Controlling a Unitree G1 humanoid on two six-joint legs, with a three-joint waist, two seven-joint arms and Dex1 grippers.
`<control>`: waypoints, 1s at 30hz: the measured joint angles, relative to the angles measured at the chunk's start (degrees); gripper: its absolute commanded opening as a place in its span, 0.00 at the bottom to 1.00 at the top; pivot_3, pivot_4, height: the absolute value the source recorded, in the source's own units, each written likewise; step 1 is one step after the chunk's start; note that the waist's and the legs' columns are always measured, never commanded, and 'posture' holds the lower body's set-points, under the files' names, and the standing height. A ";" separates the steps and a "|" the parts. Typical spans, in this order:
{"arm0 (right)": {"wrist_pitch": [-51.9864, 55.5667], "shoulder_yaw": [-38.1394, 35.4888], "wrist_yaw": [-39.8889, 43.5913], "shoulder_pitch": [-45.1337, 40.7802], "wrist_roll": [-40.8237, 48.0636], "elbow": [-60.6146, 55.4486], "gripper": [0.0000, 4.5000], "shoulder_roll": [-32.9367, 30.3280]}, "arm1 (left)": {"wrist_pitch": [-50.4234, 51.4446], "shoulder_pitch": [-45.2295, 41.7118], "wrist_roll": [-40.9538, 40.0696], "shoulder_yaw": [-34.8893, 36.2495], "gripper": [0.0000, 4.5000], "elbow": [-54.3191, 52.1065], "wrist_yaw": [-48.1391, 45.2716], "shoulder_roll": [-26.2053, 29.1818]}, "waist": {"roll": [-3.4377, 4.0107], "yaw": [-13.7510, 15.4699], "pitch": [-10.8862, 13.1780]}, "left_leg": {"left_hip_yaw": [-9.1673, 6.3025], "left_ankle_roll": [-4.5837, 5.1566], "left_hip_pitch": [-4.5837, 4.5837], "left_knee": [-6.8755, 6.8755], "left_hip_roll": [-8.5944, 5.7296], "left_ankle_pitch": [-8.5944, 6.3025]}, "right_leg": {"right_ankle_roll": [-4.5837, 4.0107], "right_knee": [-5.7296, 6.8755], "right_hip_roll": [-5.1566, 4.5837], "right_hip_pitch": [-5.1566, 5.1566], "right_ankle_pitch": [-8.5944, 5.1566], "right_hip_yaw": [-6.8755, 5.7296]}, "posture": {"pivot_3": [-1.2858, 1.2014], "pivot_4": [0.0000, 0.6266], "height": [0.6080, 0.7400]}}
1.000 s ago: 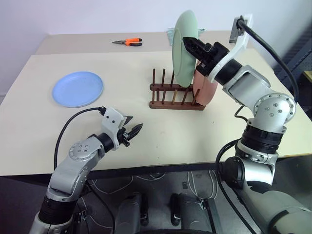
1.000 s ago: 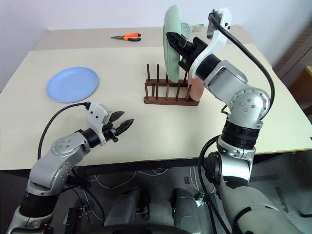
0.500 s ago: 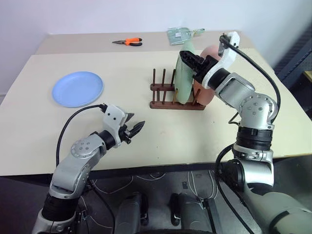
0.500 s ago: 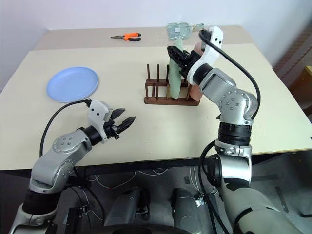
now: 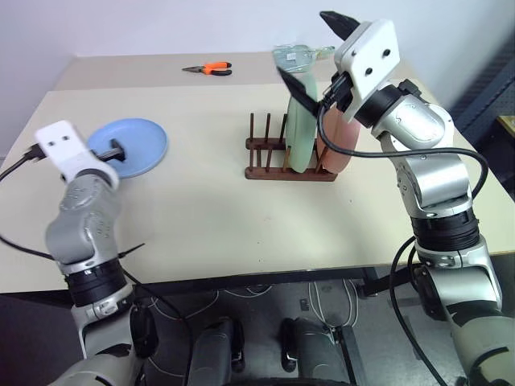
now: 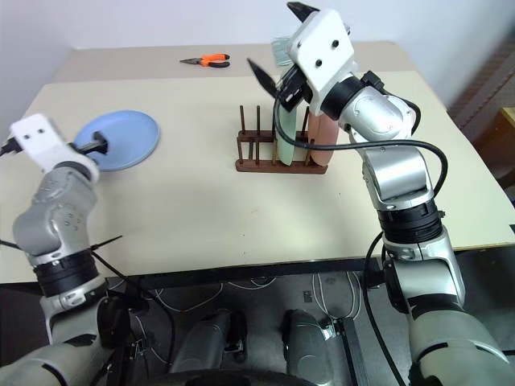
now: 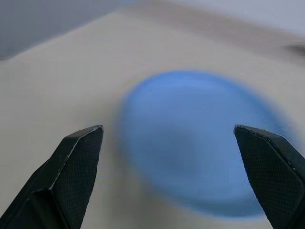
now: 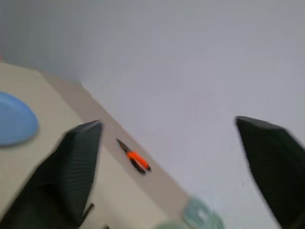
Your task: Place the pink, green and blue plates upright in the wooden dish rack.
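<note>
Next, my left gripper picks up the blue plate (image 5: 142, 145) and passes it over beside the wooden dish rack, because the plate lies flat and far from my right gripper.
The wooden dish rack (image 5: 288, 166) stands at the table's middle. In it the green plate (image 5: 301, 135) stands upright, with the pink plate (image 5: 341, 146) upright just right of it. My right gripper (image 5: 315, 51) hovers open above the green plate, apart from it, fingers spread wide. The blue plate (image 5: 133, 148) lies flat at the left of the table. My left gripper (image 7: 167, 128) is open and points at the blue plate (image 7: 200, 143) from its near side, with nothing between its fingers.
Orange-handled pliers (image 5: 211, 70) lie on the far table strip. A pale greenish packet (image 5: 299, 55) lies behind the rack. Bare tabletop (image 5: 201, 209) stretches between the blue plate and the rack and along the front edge.
My right gripper let go of the green plate, which now stands in the rack, then opened wide, rolled and lifted. My left arm swung left toward the blue plate and opened.
</note>
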 measured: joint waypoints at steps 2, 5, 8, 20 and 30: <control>0.24 2.06 2.54 2.40 0.27 -2.81 1.00 1.30 | 2.41 -2.64 -1.29 2.43 1.00 6.15 -0.04 0.58 | -0.15 0.61 -0.08 | -0.04 -0.01 0.00 0.06 -0.01 0.00 | 0.00 0.00 0.01 0.04 0.00 -0.05 | 0.52 0.24 1.00; 0.67 6.76 6.04 7.09 0.34 -6.24 1.00 3.14 | 3.21 -6.94 -3.72 4.62 0.95 15.08 -1.40 1.43 | -0.19 1.13 -0.07 | -0.05 -0.01 0.00 0.06 -0.07 -0.01 | 0.01 -0.01 0.01 0.05 0.00 -0.11 | 0.52 0.24 1.00; 0.01 9.78 7.80 10.39 -2.24 -7.40 1.00 3.18 | 1.42 -11.87 -5.23 6.03 0.72 24.32 -3.27 3.33 | -0.19 1.15 -0.07 | -0.06 -0.02 0.01 0.06 -0.09 -0.01 | 0.02 -0.01 0.02 0.06 0.01 -0.14 | 0.52 0.24 1.00; -0.28 9.67 8.60 12.81 -9.84 -6.07 1.00 2.90 | -8.55 -12.09 -7.49 -1.38 0.01 21.95 -10.61 1.78 | -0.20 0.52 -0.07 | -0.04 -0.06 0.04 0.03 -0.09 0.00 | 0.02 -0.01 0.03 0.07 0.01 -0.14 | 0.52 0.24 1.00; -9.95 12.09 6.69 7.35 -22.75 3.50 1.00 2.55 | 11.64 -8.81 -21.30 -7.92 0.01 -15.67 -8.78 -3.87 | -0.20 -0.38 -0.06 | -0.10 -0.11 0.07 0.05 -0.06 0.04 | 0.02 0.01 -0.01 0.09 0.01 -0.06 | 0.52 0.24 1.00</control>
